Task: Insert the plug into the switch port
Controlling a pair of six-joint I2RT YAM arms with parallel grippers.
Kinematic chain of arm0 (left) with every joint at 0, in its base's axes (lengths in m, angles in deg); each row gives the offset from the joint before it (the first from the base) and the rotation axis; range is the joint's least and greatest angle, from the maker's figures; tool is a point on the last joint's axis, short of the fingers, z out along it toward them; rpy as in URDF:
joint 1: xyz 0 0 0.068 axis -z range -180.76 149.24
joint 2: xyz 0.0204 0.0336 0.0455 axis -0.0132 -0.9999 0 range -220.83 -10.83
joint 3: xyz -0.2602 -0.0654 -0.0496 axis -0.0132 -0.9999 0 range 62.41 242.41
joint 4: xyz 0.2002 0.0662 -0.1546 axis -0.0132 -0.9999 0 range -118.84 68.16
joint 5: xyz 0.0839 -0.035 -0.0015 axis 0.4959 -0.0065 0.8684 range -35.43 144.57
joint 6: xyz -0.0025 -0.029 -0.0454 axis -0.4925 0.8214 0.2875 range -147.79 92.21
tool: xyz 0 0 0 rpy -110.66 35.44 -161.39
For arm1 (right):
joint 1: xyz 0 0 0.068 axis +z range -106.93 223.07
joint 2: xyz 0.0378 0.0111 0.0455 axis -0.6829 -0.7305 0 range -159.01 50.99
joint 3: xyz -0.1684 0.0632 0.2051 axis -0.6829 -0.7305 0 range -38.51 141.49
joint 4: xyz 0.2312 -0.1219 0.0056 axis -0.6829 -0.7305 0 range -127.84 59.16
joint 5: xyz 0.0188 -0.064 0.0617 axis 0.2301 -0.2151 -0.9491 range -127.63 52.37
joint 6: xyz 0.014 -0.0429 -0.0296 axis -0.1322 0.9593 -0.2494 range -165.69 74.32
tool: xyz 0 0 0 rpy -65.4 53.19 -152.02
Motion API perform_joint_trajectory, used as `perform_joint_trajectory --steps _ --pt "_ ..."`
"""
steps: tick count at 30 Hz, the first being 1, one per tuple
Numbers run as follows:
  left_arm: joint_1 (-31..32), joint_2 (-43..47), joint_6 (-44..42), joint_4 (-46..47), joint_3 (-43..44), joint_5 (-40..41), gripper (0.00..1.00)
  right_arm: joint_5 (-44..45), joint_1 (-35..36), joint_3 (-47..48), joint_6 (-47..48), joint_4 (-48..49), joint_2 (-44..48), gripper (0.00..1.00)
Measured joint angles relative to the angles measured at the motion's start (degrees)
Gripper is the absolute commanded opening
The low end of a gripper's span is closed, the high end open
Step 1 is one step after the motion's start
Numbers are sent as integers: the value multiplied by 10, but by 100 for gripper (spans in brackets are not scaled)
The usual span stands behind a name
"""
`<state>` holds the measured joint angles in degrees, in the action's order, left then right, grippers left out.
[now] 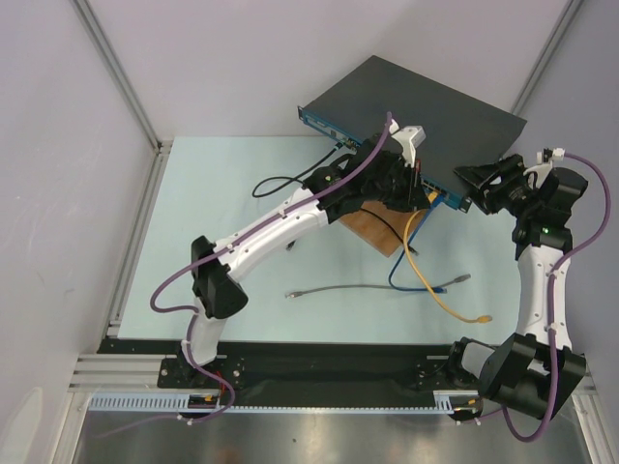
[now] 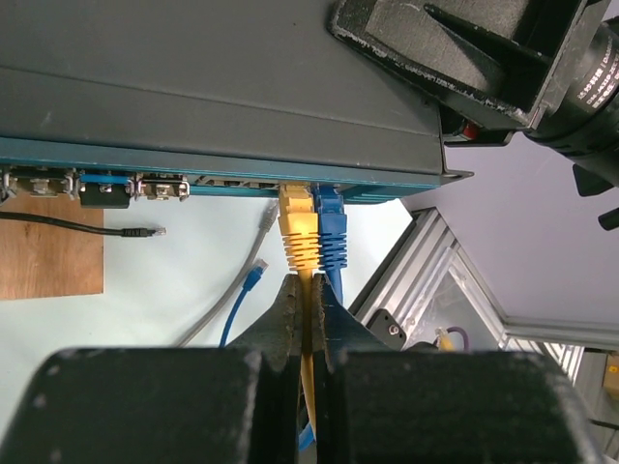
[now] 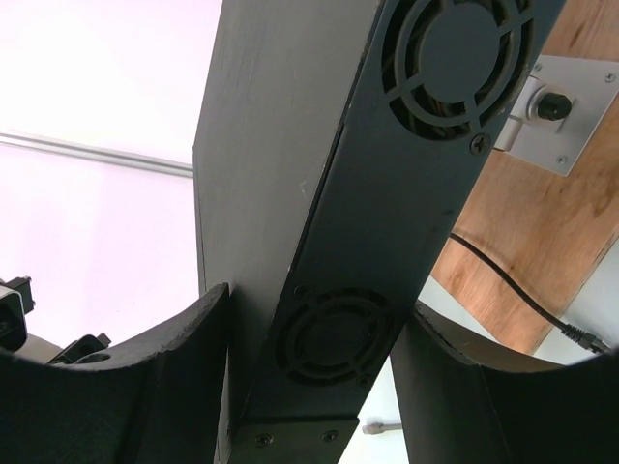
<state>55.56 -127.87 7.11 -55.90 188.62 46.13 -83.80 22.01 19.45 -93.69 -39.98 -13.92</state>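
Note:
The grey cable passes under the yellow and blue cables [image 1: 426, 286], so the robot's left gripper first needs to pull the grey cable by its end [image 1: 293, 295] away from them until it is clear.
The switch [image 1: 416, 97] is a flat dark grey box at the back, with its teal front face [image 1: 329, 129] toward the arms. In the left wrist view the yellow plug [image 2: 297, 227] sits in a port of the switch [image 2: 213, 87], beside a blue plug [image 2: 331, 227]. My left gripper [image 2: 308, 285] is shut on the yellow cable just behind the plug; it also shows in the top view [image 1: 423, 188]. My right gripper [image 3: 317, 304] clamps the switch's right end [image 3: 387, 193], one finger on each flat face; it also shows in the top view [image 1: 474, 184].
A brown wooden board [image 1: 372, 224] lies under the switch's front. Loose cables lie on the mat: grey [image 1: 338, 289], black [image 1: 280, 182], a blue end [image 1: 450, 283] and the yellow cable's far end [image 1: 481, 317]. An aluminium rail [image 1: 135, 232] borders the left.

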Motion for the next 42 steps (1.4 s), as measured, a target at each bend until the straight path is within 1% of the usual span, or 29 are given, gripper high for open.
perform_joint_trajectory --steps 7,13,14,16,17,19,22,24,26,27,28,30,31,32,35,36,37,38,41,42 --pt "-2 -1 -18 2 -1 -9 1 2 1 0 0 1 0 0" --pt "-2 14 -31 36 -37 -9 11 -25 -10 3 -3 5 -14 0" --pt "-2 17 -34 44 -45 -8 20 -33 -11 5 -3 5 -18 0" --pt "-2 23 -37 65 -61 -6 26 -47 -17 10 -2 3 -25 0" --pt "-3 24 -38 73 -68 -4 31 -51 -18 12 -2 2 -28 0" --pt "-5 29 -40 86 -81 -2 36 -58 -21 16 0 -1 -33 0" --pt "-6 38 -44 101 -101 1 38 -69 -23 21 2 -4 -38 0" --pt "-6 47 -51 114 -119 4 42 -76 -25 23 4 -6 -42 0" --pt "-6 66 -60 129 -149 6 48 -83 -27 26 6 -9 -46 0" --pt "-6 81 -67 134 -170 7 52 -86 -27 27 7 -11 -48 0" --pt "-7 98 -74 141 -194 7 64 -88 -28 30 9 -13 -50 0" --pt "-9 139 -89 154 -243 3 71 -92 -29 34 13 -18 -54 0" --pt "-12 163 -97 159 -271 0 78 -96 -30 36 16 -20 -57 0" --pt "-14 184 -103 169 -295 -4 80 -100 -31 38 17 -22 -59 1" --pt "-30 272 -155 178 -378 -14 82 -113 -35 49 27 -35 -69 21" --pt "-36 301 -178 181 -403 -18 82 -117 -36 53 31 -40 -73 34" --pt "-42 330 -200 182 -427 -24 81 -121 -37 58 36 -48 -76 39" --pt "-48 360 -226 186 -453 -31 81 -125 -39 65 42 -58 -80 50" --pt "-63 442 -323 176 -537 -62 81 -136 -43 80 59 -82 -90 72" --pt "-65 462 -350 167 -559 -70 81 -140 -45 85 69 -91 -94 76"
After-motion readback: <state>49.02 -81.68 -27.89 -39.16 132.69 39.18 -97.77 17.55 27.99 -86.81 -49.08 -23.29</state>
